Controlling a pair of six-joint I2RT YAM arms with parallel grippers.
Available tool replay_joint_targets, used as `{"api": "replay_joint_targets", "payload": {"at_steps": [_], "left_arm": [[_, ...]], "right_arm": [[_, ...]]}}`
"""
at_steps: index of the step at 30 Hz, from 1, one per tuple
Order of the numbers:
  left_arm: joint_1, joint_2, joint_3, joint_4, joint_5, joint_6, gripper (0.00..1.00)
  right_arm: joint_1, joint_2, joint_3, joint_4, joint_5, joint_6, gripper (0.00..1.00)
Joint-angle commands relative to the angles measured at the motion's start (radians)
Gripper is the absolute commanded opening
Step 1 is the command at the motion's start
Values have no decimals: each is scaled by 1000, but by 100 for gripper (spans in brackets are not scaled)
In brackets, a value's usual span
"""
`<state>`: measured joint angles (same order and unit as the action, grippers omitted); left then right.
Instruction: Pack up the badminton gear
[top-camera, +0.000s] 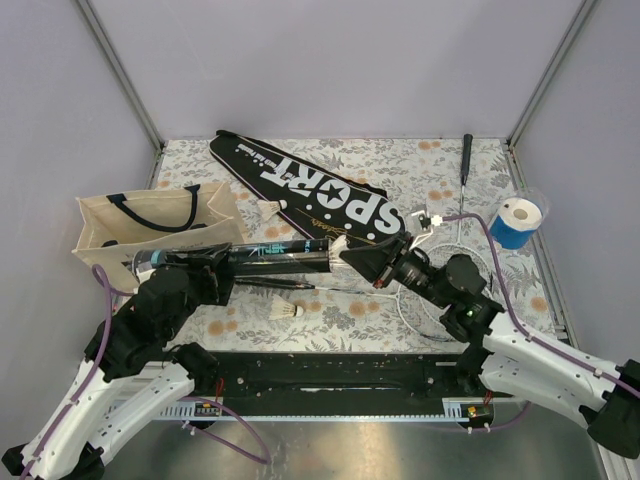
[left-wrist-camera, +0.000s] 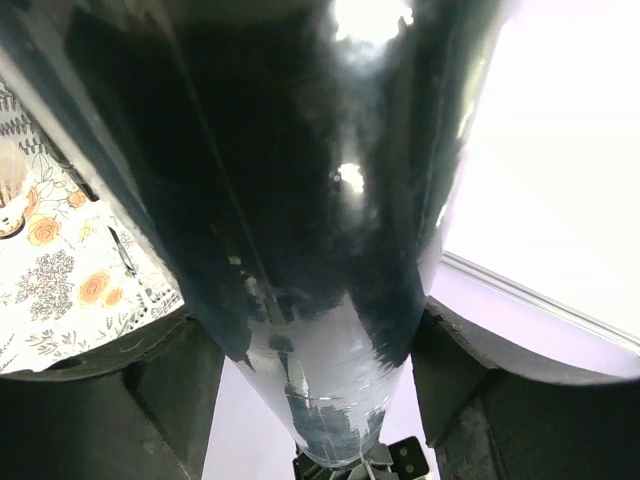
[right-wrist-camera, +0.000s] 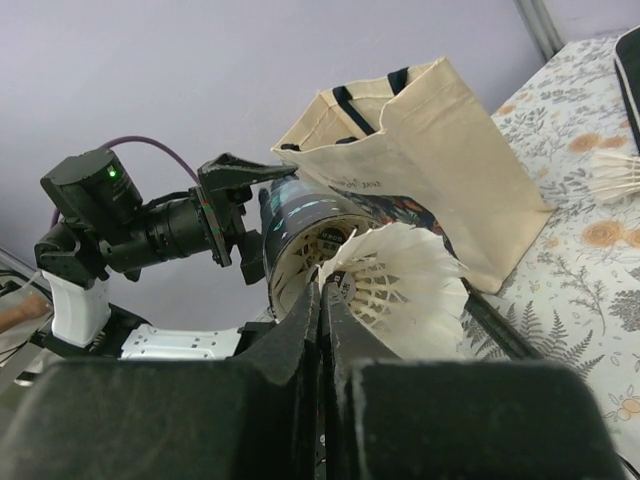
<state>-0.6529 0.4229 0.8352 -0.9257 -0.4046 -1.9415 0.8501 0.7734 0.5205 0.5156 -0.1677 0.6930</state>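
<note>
The shuttlecock's cork end (right-wrist-camera: 344, 285) faces into the tube's opening (top-camera: 330, 258), so the robot's right gripper goes on pushing until the shuttlecock's feather skirt is inside, and then lets go.
My left gripper (top-camera: 215, 262) is shut on the long black tube (top-camera: 270, 255) and holds it level above the table. In the left wrist view the tube (left-wrist-camera: 300, 200) fills the frame between my fingers (left-wrist-camera: 160, 400). My right gripper (right-wrist-camera: 322, 295) is shut on the feather skirt of a white shuttlecock (right-wrist-camera: 410, 290), its cork end at the right rim of the tube's open mouth (right-wrist-camera: 300, 240). Another shuttlecock shows inside the tube. Two shuttlecocks (top-camera: 270, 208) (top-camera: 290, 313) lie on the table. The black "SPORT" cover (top-camera: 310, 190) lies behind. The silver racket (top-camera: 420, 318) lies partly under my right arm.
A beige tote bag (top-camera: 150, 225) stands at the left, just behind the tube's far end. A blue and white roll (top-camera: 517, 222) sits at the right edge. The table has a floral cloth and grey walls on three sides.
</note>
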Motion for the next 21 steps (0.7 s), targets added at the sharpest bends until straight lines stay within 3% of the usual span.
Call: {"api": "replay_joint_targets", "payload": {"at_steps": [1,12,21], "left_arm": [[-2,0,42,100,24,-4,22],[-2,4,51,114,55,-1,22],[-1,8,44,146,84,-4,21]], "right_arm": [[69,65,59,84,60,-42,0],[162,211,87,211,117,-58,0],[193,305,41,423,145,30,2]]}}
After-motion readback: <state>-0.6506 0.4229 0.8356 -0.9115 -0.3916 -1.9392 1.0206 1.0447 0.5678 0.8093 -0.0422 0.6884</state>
